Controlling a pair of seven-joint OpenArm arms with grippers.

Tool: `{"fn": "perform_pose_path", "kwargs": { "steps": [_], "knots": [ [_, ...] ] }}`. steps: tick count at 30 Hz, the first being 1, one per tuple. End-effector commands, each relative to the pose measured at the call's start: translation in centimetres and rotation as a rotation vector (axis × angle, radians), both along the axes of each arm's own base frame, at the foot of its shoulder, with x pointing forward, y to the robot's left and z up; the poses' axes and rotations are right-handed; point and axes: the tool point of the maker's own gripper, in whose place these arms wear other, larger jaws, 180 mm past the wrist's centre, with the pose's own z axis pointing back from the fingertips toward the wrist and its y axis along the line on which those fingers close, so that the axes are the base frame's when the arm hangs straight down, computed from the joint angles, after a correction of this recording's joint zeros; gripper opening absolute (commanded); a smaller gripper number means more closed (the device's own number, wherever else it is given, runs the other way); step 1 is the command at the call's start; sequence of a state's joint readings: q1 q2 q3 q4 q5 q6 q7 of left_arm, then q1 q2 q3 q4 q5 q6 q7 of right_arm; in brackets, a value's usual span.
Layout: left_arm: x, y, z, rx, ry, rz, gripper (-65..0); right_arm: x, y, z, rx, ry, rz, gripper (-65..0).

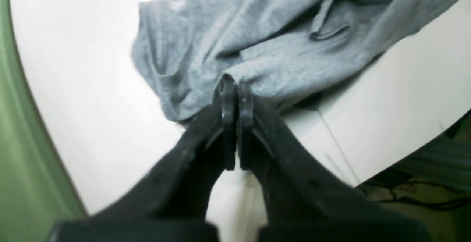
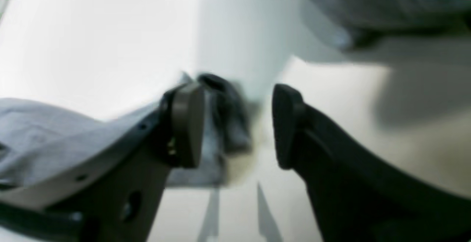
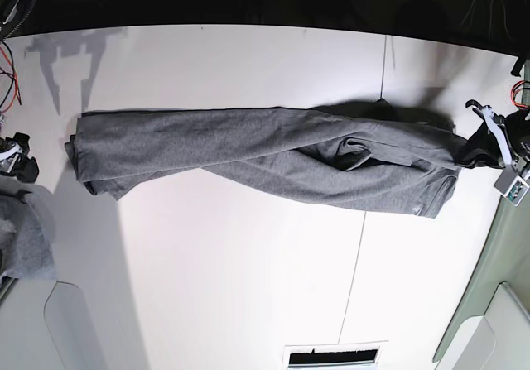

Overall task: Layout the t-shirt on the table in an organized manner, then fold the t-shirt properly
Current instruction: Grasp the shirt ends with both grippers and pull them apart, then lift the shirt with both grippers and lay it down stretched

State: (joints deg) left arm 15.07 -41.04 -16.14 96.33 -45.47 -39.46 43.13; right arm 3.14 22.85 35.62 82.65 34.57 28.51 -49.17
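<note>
The twisted part of the t-shirt [image 3: 207, 142] shows a gaping fold [image 3: 356, 150] and stacked edges, so the t-shirt will spread into a wider, still rumpled sheet when the robot pulls it.
The heather-grey t-shirt [image 3: 248, 151] lies stretched into a long twisted band across the white table [image 3: 232, 287]. My left gripper [image 3: 490, 134] is at the shirt's right end. In the left wrist view it [image 1: 235, 87] is shut on a pinch of the shirt's fabric [image 1: 257, 39] just above the table [image 1: 73, 69]. My right gripper [image 3: 15, 159] is at the table's left edge, apart from the shirt's left end. In the right wrist view it [image 2: 237, 124] is open, with blurred grey and dark cloth [image 2: 224, 117] behind the jaws. I cannot tell which cloth this is.
A smaller lighter-grey cloth bundle [image 3: 25, 237] lies at the left edge below my right gripper. A thin dark seam [image 3: 358, 262] crosses the table. A pale grey-green panel [image 3: 489, 287] borders the right side and shows in the left wrist view [image 1: 18, 142]. A slot [image 3: 331, 357] sits at the front edge.
</note>
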Motion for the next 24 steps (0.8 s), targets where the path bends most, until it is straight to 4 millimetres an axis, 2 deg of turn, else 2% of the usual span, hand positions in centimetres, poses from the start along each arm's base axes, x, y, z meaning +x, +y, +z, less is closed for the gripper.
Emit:
{"fn": "perform_pose_path", "kwargs": {
  "steps": [1,5,9,12,19,22,24],
  "knots": [
    [0.7,0.3,1.4,0.006,-0.041,-0.013,-65.0,0.2,-1.2,0.7,-0.022,-0.017,-0.024,-35.1],
    [0.7,0.1,1.4,-0.005,-0.042,-0.012,-65.0,-2.8,-1.8,-3.3,0.0,0.09,-0.058,-35.1],
    [0.6,-0.5,1.0,-0.027,-0.042,-0.006,-65.0,-6.1,-0.9,-7.4,0.082,0.163,-0.043,-35.1],
    [0.5,-1.2,0.5,-0.055,-0.039,0.002,-65.0,-7.1,0.1,-9.3,0.139,0.188,-0.046,-35.1],
    [0.1,-1.9,-0.1,-0.08,-0.027,0.01,-65.0,-5.6,4.2,-10.5,0.171,0.178,0.037,-35.9],
    [0.0,-1.9,-0.2,-0.08,-0.025,0.01,-65.0,-4.7,5.9,-10.6,0.179,0.172,0.073,-41.8],
    [0.0,-1.9,-0.2,-0.08,-0.025,0.01,-65.0,-3.8,6.6,-10.5,0.172,0.158,0.083,-48.2]
  ]
}}
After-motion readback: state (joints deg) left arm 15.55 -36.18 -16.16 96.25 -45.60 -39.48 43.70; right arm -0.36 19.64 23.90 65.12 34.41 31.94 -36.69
